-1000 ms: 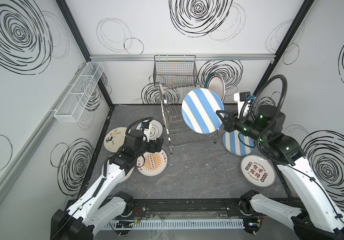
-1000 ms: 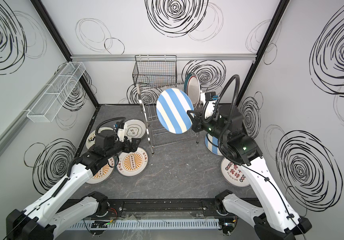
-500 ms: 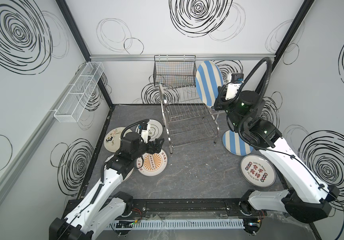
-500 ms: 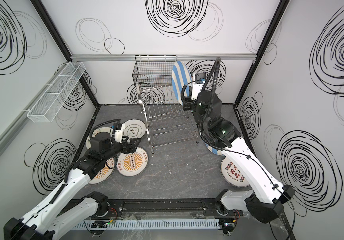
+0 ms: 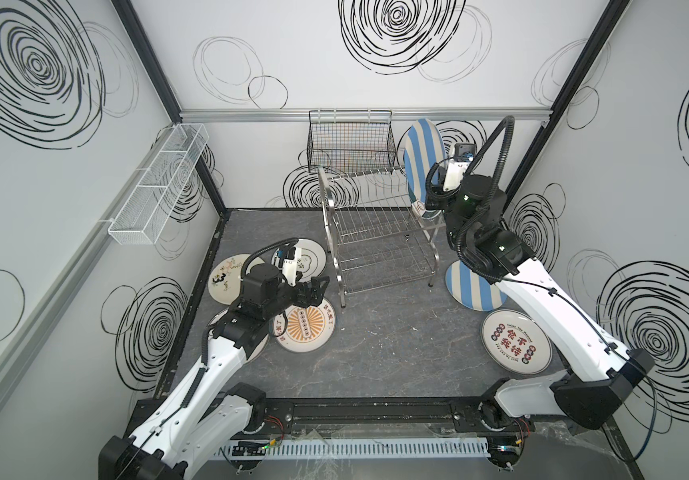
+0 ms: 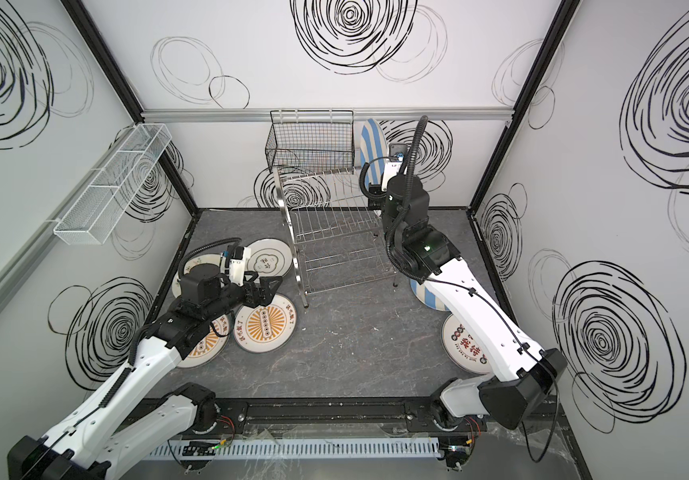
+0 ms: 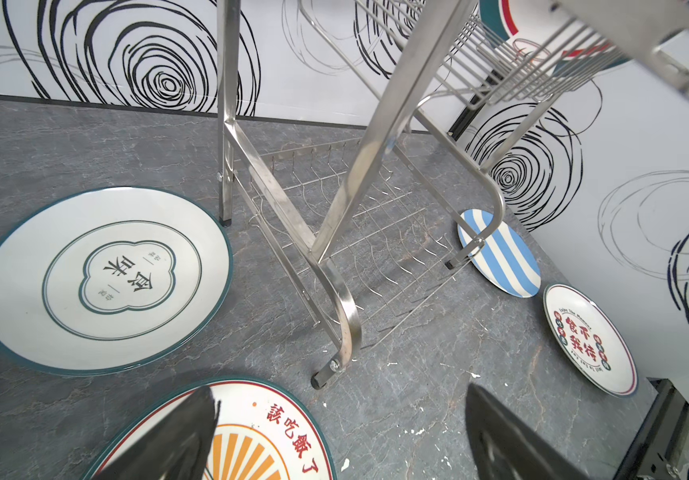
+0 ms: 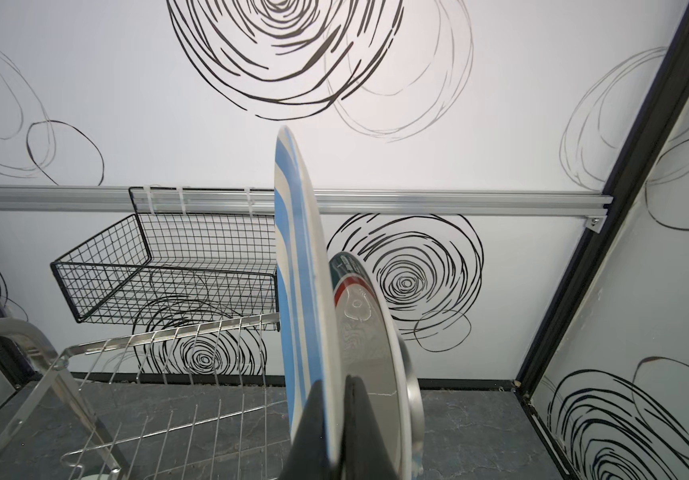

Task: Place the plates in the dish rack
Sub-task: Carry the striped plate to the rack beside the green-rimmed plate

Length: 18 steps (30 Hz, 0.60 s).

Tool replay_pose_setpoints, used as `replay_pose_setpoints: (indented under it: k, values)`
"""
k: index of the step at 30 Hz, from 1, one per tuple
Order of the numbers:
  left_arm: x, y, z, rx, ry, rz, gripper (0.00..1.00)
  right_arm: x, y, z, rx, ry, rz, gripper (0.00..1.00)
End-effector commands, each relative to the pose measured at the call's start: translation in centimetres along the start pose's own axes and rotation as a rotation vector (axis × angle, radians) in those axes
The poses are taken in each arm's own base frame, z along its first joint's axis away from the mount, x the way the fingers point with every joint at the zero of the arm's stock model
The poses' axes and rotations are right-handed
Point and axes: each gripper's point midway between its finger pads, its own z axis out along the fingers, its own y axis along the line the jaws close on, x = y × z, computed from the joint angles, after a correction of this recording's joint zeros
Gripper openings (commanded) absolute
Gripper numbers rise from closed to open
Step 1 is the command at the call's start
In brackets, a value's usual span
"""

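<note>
My right gripper's striped plate [image 5: 424, 153] is hanging upright next to the standing green-rimmed plate, so I keep lowering it until it sits in the dish rack's wires [image 5: 413, 222], then let go.
My right gripper [image 8: 336, 399] is shut on the rim of a blue-and-white striped plate [image 5: 423, 162], held upright and edge-on over the right end of the dish rack [image 5: 376, 232]. A green-rimmed plate [image 8: 367, 332] stands in the rack right beside it. My left gripper [image 7: 339, 390] hangs open and empty above an orange sunburst plate [image 5: 305, 328], near the rack's front foot. On the floor lie a green-rimmed white plate [image 5: 307, 259], a cream plate [image 5: 224, 276], another striped plate [image 5: 471, 291] and a red-and-black printed plate [image 5: 515, 347].
A black wire basket [image 5: 351, 141] hangs on the back wall just behind the rack's top. A long white mesh basket [image 5: 160, 183] hangs on the left wall. A second sunburst plate [image 6: 205, 349] lies under my left arm. Walls close in on three sides.
My right arm has swung the striped plate from face-on in front of the rack to edge-on at its far right end. My left gripper has shifted slightly over the sunburst plate.
</note>
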Motion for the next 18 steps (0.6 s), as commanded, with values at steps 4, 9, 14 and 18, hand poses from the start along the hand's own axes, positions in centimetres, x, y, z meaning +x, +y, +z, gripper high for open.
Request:
replay_pose_setpoints:
  k: [4,9,14,18]
  values:
    - [-0.7,0.0,-0.1,0.011,-0.038,0.018,0.96,-3.0,0.1,0.4,-0.03,-0.108,0.081,0.0]
    - [-0.6,0.2,0.0,0.005,-0.032,0.014,0.96,-1.9,0.4,1.6,-0.039,-0.09,0.089,0.0]
    - [-0.5,0.5,0.2,0.0,-0.024,0.007,0.96,-1.0,0.4,2.7,-0.034,-0.079,0.091,0.0]
    - [-0.5,0.5,0.2,-0.001,-0.023,0.009,0.96,-0.6,0.0,3.0,-0.021,-0.074,0.09,0.0]
